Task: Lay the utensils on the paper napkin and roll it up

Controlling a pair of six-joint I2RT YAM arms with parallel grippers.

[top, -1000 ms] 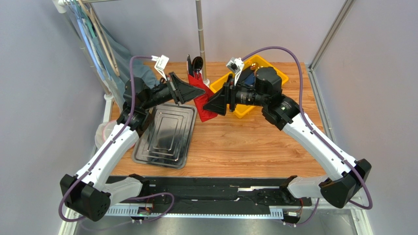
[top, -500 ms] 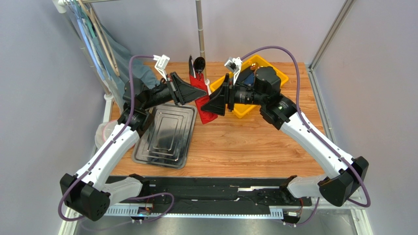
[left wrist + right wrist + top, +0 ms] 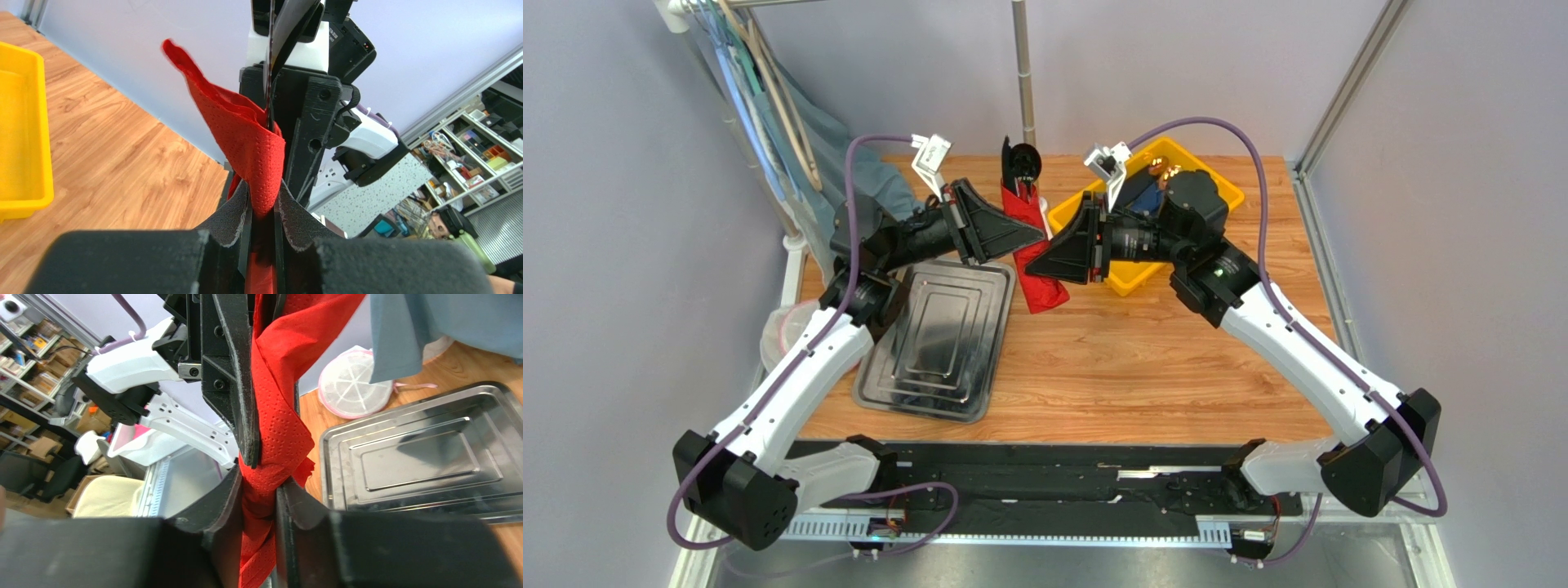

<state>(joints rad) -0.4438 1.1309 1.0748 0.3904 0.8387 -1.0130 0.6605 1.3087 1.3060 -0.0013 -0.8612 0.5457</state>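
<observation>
Next, I open my left gripper while my right gripper turns the roll, and then pinch the wrapped paper with my left gripper, because the red napkin's loose corner sticks out away from the utensils.
The red paper napkin is held up in the air between both grippers, wrapped into a loose roll. Dark utensils stick out of its far end, a round spoon bowl showing. My left gripper is shut on the napkin's upper part; in the left wrist view the red paper rises from between the pads. My right gripper is shut on the napkin lower down; the right wrist view shows twisted red paper pinched between its fingers. The two grippers face each other, nearly touching.
A steel tray lies on the wooden table left of centre, also in the right wrist view. A yellow bin stands behind the right arm. A white mesh pouch and grey-blue cloth are at the far left.
Both grippers have turned the napkin bundle slightly; the utensil end has shifted just a little to the right.
</observation>
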